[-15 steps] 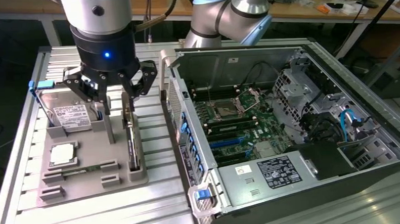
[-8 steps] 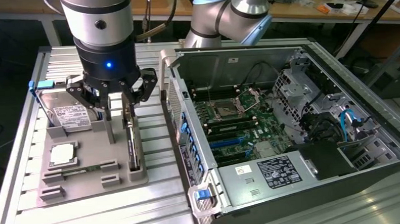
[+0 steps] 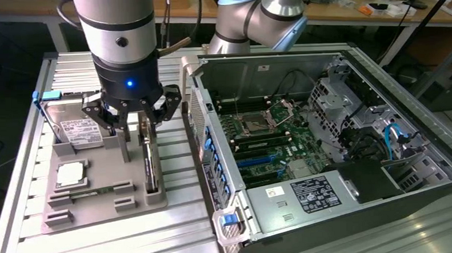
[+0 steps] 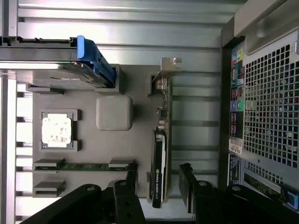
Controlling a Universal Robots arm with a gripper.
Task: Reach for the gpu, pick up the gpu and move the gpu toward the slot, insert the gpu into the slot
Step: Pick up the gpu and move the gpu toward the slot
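Note:
The gpu [image 3: 149,155] is standing in the grey holder's open-topped end supports [image 3: 156,197]. I expect it to slide straight up and leave the holder behind when I lift it.
The gpu [image 3: 147,158] stands on its long edge in a grey holder [image 3: 100,211] on the exterior view's left. In the wrist view the gpu [image 4: 160,158] appears edge-on, dark with a green board and a silver bracket at its far end. My gripper [image 3: 134,118] hangs just above the card's top edge and is open. In the wrist view the gripper [image 4: 158,184] has one black finger on each side of the card, with gaps between them and the card. The blue slot [image 3: 254,158] lies on the motherboard inside the open computer case [image 3: 411,170].
The holder also carries a silver hard drive [image 3: 77,130], a square processor chip [image 3: 70,173] and a memory stick [image 3: 91,192]. A grey block [image 4: 114,113] stands beside the card. The case's perforated rear panel [image 4: 268,93] is close to the holder. The ribbed metal table [image 3: 101,246] extends around it.

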